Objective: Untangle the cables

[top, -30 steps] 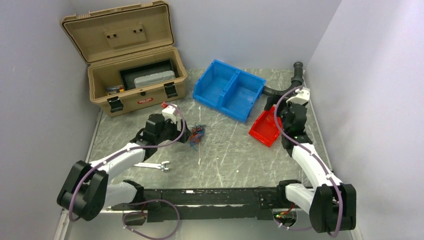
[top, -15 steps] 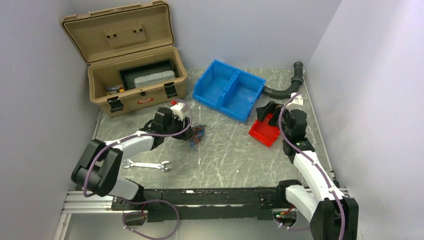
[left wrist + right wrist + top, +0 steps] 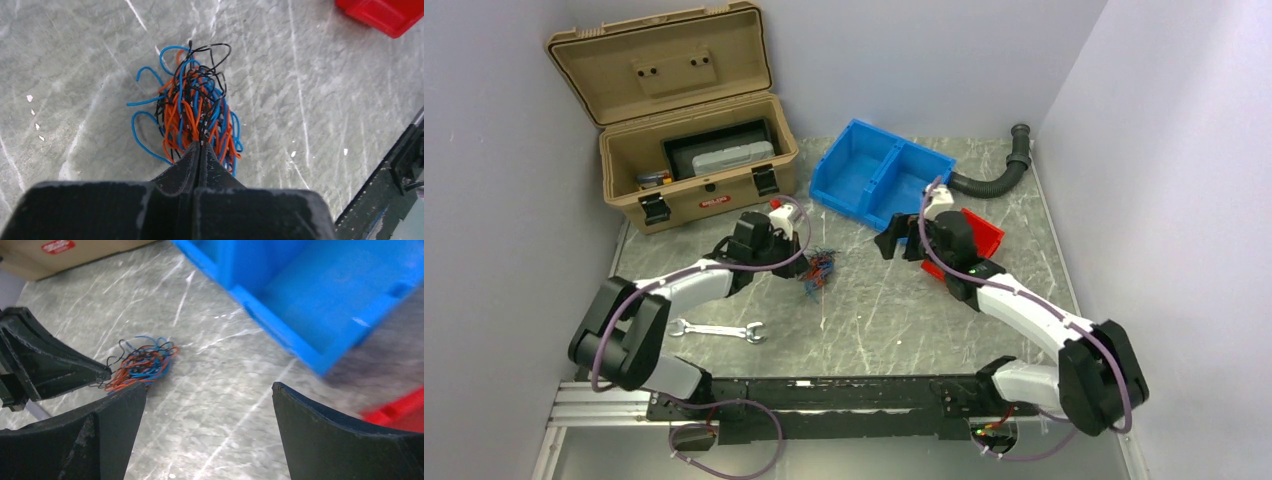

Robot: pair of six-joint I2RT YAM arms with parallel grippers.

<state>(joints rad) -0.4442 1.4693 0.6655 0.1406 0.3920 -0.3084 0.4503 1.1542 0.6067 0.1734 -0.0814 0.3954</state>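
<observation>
Loose black loops (image 3: 117, 356) poke out by the robot's left gripper, so black wire should come free when the right gripper pulls the tangle (image 3: 145, 362) away.
The cables (image 3: 197, 107) are a small tangle of thin orange, blue and black wires lying on the grey marble table, left of centre (image 3: 820, 266). My left gripper (image 3: 201, 146) is shut on the near edge of the tangle, with wire ends pinched between its black fingertips. From above, the left gripper (image 3: 800, 260) sits just left of the bundle. My right gripper (image 3: 894, 240) hovers to the right of the cables, apart from them. It is open (image 3: 209, 387) with only bare table between its fingers. In the right wrist view the cables (image 3: 144, 364) lie ahead to the left.
An open tan toolbox (image 3: 694, 150) stands at the back left. A blue two-compartment bin (image 3: 884, 175) is at the back centre, with a red bin (image 3: 982, 233) to its right behind the right arm. A black corrugated hose (image 3: 996, 178) curves at the back right. A wrench (image 3: 720, 330) lies near the left arm.
My left gripper moved right to the bundle and closed on it. The right arm swung left from the red bin at the right wall toward the table's middle, staying open.
</observation>
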